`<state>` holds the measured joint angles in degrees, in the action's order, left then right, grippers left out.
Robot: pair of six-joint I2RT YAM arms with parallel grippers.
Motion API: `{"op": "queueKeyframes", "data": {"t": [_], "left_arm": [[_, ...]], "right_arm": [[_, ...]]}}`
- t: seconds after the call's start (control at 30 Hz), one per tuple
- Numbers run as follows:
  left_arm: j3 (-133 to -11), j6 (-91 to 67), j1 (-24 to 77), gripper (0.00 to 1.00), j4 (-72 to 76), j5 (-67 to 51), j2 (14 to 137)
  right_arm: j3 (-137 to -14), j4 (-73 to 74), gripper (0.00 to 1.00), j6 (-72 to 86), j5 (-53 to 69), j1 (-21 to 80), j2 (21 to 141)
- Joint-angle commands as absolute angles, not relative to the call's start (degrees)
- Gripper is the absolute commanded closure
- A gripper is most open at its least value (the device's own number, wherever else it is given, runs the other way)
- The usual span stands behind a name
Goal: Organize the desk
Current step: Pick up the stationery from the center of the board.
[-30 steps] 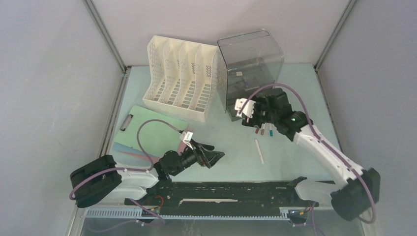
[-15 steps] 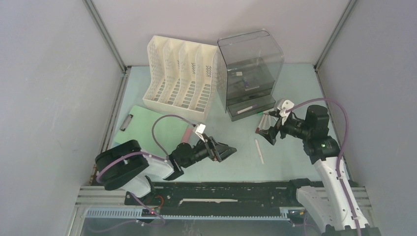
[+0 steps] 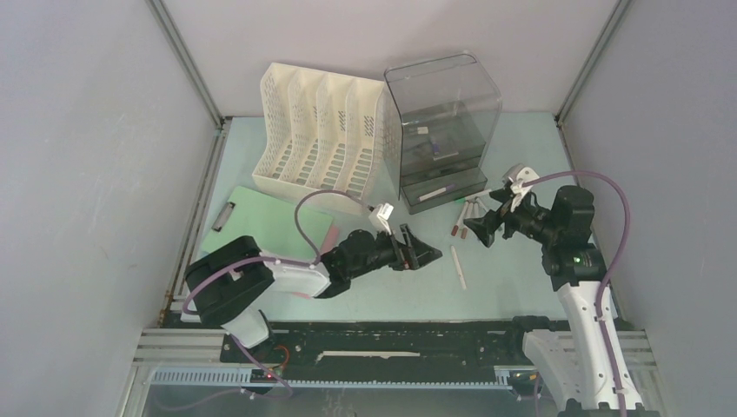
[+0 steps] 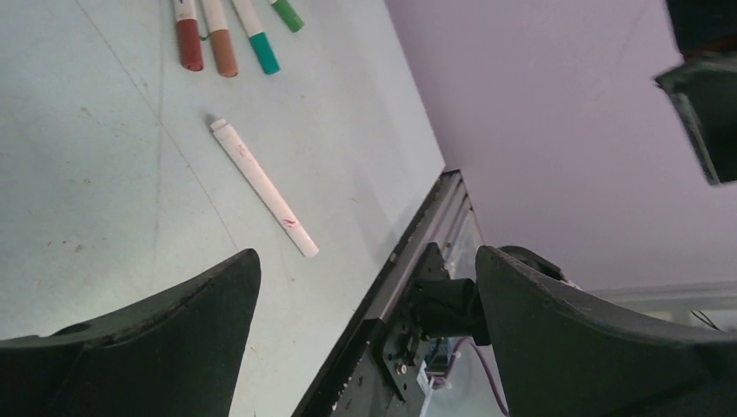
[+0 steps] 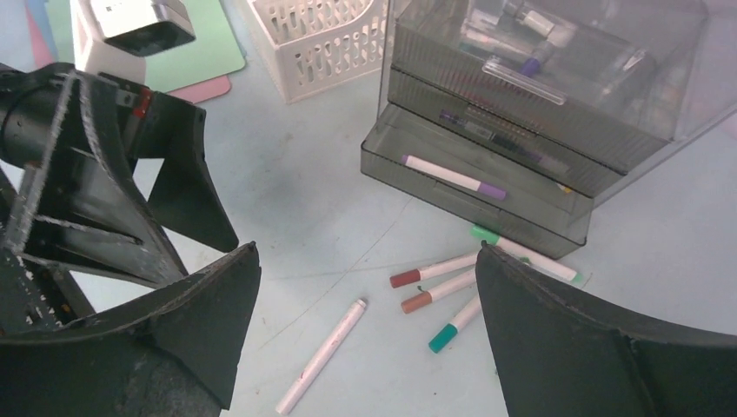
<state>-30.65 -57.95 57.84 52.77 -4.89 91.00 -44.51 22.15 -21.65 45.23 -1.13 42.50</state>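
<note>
The white marker (image 3: 454,252) lies apart from the capped markers, so the left gripper should go on moving over with its fingers open until they straddle the white marker's body (image 3: 459,268), and then close.
The desk (image 3: 532,143) is a pale mint-green tabletop. A white uncapped marker (image 3: 458,267) lies on it right of centre, with several colour-capped markers (image 3: 465,217) just beyond, in front of the smoky grey drawer unit (image 3: 441,122). My left gripper (image 3: 430,254) is open and empty, low over the desk just left of the white marker (image 4: 261,187). My right gripper (image 3: 476,230) is open and empty, hovering just right of the capped markers. Between its fingers the right wrist view shows the white marker (image 5: 322,356) and red (image 5: 434,268), brown (image 5: 439,291) and teal (image 5: 456,323) markers.
A white slotted file rack (image 3: 322,139) stands at the back left. A green clipboard (image 3: 269,224) lies on pink and blue sheets at the left. The drawer unit's lowest drawer (image 5: 474,187) stands open with a purple-capped marker inside. A rail (image 4: 408,261) edges the desk's near side.
My left arm has reached right, from beside the clipboard to next to the white marker. My right arm has pulled back from the drawer unit to the right of the markers.
</note>
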Motion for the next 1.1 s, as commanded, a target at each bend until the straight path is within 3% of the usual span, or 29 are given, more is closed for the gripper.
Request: {"op": "queueKeyframes", "data": {"t": [0.0, 0.2, 0.4, 0.63, 1.07], "left_arm": [[-38.75, -55.66, 59.27, 0.00, 33.80, -0.67, 91.96], [-54.79, -52.37, 62.17, 0.00, 6.62, 11.20, 95.35], [-71.43, -50.99, 62.53, 0.00, -14.42, 12.58, 105.01], [-84.24, -48.81, 64.88, 0.00, -25.00, 17.41, 112.64], [-97.92, -43.66, 67.13, 0.01, -32.72, 11.93, 122.24]], "right_arm": [[-44.72, 19.51, 0.00, -19.78, 42.22, -1.68, 41.23], [-44.73, 17.90, 0.00, -17.83, 36.66, -2.10, 40.86], [-44.70, 15.39, 0.00, -13.66, 29.87, -2.41, 40.66], [-44.34, 13.90, 0.00, -11.98, 26.82, -2.80, 40.43], [-44.25, 13.50, 0.00, -11.95, 26.76, -2.83, 39.74]]}}
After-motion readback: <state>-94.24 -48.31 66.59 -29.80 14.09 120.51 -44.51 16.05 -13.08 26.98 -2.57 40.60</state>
